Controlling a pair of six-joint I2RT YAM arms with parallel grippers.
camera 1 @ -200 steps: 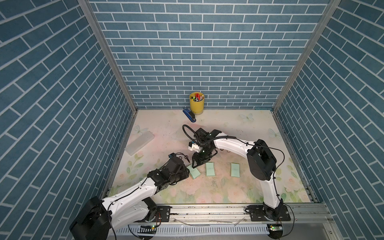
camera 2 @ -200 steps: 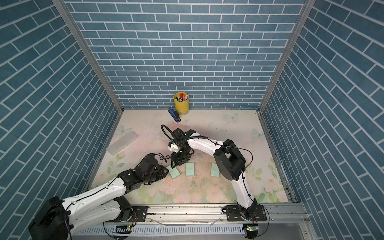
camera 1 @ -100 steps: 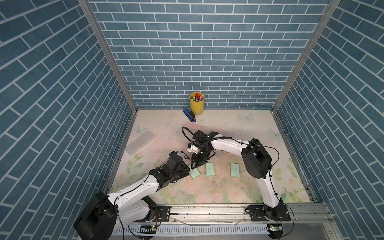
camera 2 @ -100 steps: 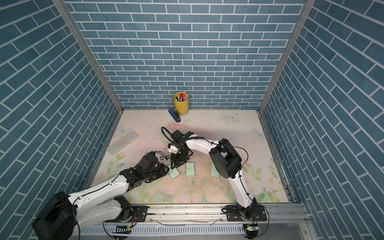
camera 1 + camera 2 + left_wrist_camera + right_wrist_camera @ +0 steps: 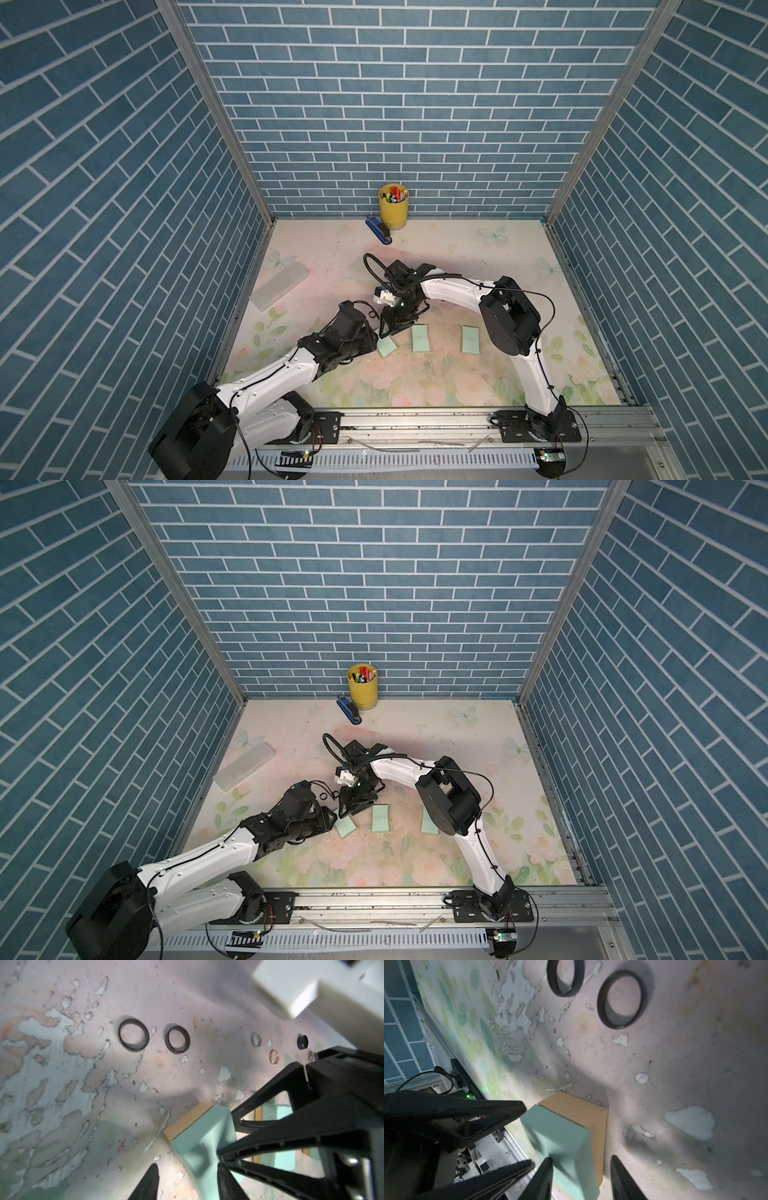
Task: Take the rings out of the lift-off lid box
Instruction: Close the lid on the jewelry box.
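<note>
The lift-off lid box (image 5: 387,346) lies crooked to the robot's left gripper, so the robot should first grip its end (image 5: 188,1121) with the left gripper and then turn the box lengthwise between the two grippers.
The lift-off lid box (image 5: 386,346) (image 5: 345,826) is mint green over a tan base (image 5: 577,1105) and lies at the left of a row. My left gripper (image 5: 187,1164) is open, with one finger (image 5: 226,1182) against the box (image 5: 199,1142) and the other clear of it. From the far side my right gripper (image 5: 581,1157) is open astride the box (image 5: 560,1140). Both grippers (image 5: 376,332) (image 5: 392,328) meet there. Rings lie loose on the mat: two large black ones (image 5: 133,1034) (image 5: 177,1039), a grey one (image 5: 256,1039), a gold-copper one (image 5: 274,1057) and a small black one (image 5: 302,1041).
Two more mint-green boxes (image 5: 419,337) (image 5: 470,339) lie to the right in the row. A clear plastic case (image 5: 279,284) sits at the left. A yellow pen cup (image 5: 393,206) and a blue stapler (image 5: 378,230) stand at the back wall.
The right arm's elbow has swung slightly to the left. Both grippers have stayed at the leftmost box.
</note>
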